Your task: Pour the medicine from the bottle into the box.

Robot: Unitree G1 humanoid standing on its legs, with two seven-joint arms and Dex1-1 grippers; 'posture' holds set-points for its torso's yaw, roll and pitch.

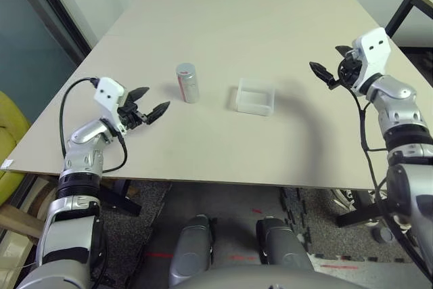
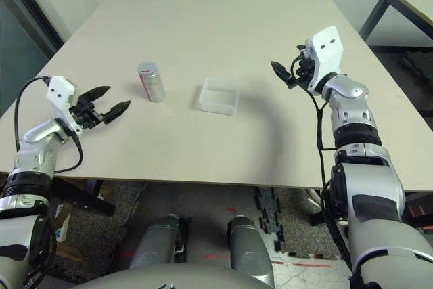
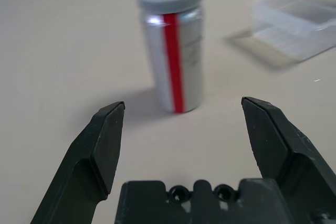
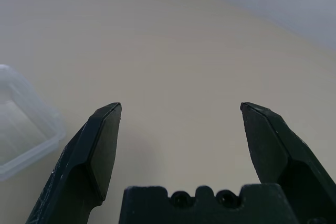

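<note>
The upright bottle's silver body (image 1: 189, 89) is lined up with my open left gripper. I should keep going toward it until the fingers are on both sides of it, under the grey cap (image 1: 185, 69).
The silver-grey bottle (image 1: 187, 82) stands upright on the table with its grey cap on and a red stripe down its side (image 3: 174, 51). The clear plastic box (image 1: 256, 97) lies a short way to its right, and nothing shows inside it. My left gripper (image 1: 150, 103) hovers open to the left of the bottle, fingers pointing at it with a small gap between. Well to the right of the box, my right gripper (image 1: 329, 64) is raised above the table and open, with nothing between its fingers. The medicine is hidden.
The beige table (image 1: 230, 25) stretches far behind the bottle and box. Its front edge runs just below my left gripper. A dark table leg (image 1: 399, 11) stands at the back right. A corner of the box (image 4: 21, 129) shows beside my right fingers.
</note>
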